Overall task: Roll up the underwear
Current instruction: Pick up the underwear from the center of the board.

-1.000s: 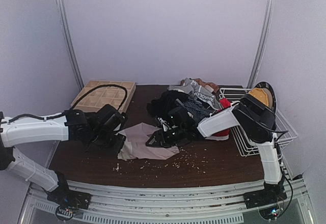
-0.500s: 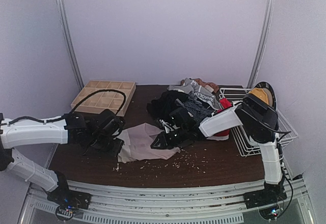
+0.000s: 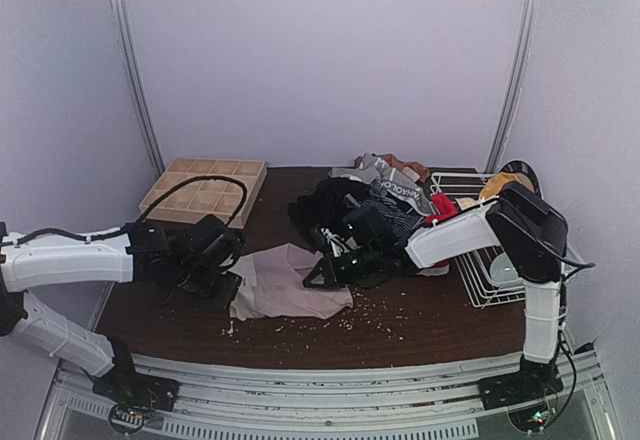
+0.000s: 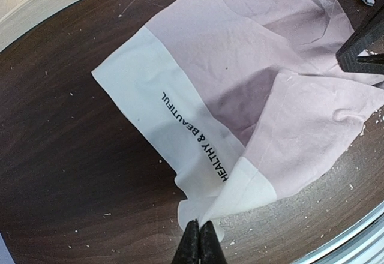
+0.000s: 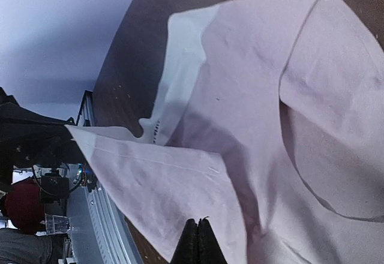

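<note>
My left gripper should pull the waistband corner back to the front (image 3: 245,334) before folding, because the pink flap slants to a loose point (image 4: 287,76) near my right gripper.
A pale pink cloth (image 3: 285,280) with a white waistband lies partly folded on the dark table, in front of a heap of black, grey-striped and red underwear (image 3: 375,205). My left gripper (image 3: 232,290) sits at its left edge. In the left wrist view that gripper (image 4: 200,231) is shut, pinching the corner of the waistband (image 4: 180,126). My right gripper (image 3: 315,278) is at the cloth's right edge. The right wrist view shows this gripper (image 5: 198,225) shut above the pink cloth, holding nothing (image 5: 168,186).
A wooden grid tray (image 3: 205,185) stands at the back left, with a black cable looped over it. A white wire basket (image 3: 500,260) stands at the right edge under the right arm. Pale crumbs are scattered near the table's front edge (image 3: 330,325).
My right gripper is over the pink cloth without gripping it, and has moved slightly right. The left gripper stayed shut and drew a little to the left, spreading the cloth.
</note>
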You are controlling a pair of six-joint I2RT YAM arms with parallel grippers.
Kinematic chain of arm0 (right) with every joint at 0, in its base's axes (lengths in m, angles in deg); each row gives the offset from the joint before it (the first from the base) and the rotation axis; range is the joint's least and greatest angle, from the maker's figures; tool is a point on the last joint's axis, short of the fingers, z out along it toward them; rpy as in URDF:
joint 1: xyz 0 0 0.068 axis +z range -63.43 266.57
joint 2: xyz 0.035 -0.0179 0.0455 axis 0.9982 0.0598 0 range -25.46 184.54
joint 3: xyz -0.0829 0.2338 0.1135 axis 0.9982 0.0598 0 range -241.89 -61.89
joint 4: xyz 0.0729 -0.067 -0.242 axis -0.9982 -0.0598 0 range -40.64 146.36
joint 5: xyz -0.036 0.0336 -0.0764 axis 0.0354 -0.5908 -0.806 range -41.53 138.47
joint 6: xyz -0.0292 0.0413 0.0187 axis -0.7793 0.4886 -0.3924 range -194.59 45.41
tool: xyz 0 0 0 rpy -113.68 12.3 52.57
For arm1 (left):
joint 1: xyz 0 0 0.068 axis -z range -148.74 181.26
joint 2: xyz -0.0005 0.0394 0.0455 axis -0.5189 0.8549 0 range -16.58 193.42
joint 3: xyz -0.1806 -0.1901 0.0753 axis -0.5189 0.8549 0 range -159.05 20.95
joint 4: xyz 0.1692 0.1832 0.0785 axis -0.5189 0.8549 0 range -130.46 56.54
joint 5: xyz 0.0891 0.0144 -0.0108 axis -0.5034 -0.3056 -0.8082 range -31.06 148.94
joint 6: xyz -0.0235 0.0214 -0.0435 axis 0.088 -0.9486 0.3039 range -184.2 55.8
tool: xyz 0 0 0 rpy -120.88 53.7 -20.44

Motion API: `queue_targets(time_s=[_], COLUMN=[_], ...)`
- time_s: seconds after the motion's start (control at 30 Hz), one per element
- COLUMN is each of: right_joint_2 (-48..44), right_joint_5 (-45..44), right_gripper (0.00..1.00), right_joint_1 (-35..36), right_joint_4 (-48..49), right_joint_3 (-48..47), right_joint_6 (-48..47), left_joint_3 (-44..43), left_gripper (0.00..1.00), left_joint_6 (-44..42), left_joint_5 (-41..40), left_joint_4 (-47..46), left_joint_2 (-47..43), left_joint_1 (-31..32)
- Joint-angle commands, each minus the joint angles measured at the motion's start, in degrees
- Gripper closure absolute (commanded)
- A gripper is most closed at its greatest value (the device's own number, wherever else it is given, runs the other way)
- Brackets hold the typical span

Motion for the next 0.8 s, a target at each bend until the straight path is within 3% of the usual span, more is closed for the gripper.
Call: queue_targets(time_s=[0.0,0.17,0.27,0.47,0.63,0.77], right_joint_2=[-5.03,-7.77,-6.76,-6.67,-5.62,-4.75], right_joint_5=[-2.88,-7.37,-10.41,-13.83,-16.09,-16.44], right_gripper=[1.0,1.0,0.98,0.63,0.56,0.57], right_joint_1=[0.1,0.17,0.28,0.85,2.19,3.57], right_joint_4=[1.63,0.3,-6.57,-8.97,-13.12,-11.6], right_joint_3=[0.81,0.87,-3.44,-5.21,-6.07,-3.94], right_joint_6=[-1.63,-3.92,-6.09,-6.96,-8.63,-7.02], left_joint_3=[-3.09,-5.72,-7.28,-10.5,-5.42,1.38], left_gripper=[1.0,1.0,1.0,1.0,1.0,1.0], left_joint_6=[-1.33,-3.03,-4.49,-4.38,-8.08,-9.39], left_joint_5=[-1.97,-3.6,-5.13,-6.12,1.94,4.02], left_joint_4=[0.23,0.07,-0.5,-0.28,-4.87,-7.29], left_joint_2=[-1.06,-0.47,2.04,7.02,3.59,-0.79], left_joint_1=[0.28,0.28,0.2,-0.03,0.74,7.24])
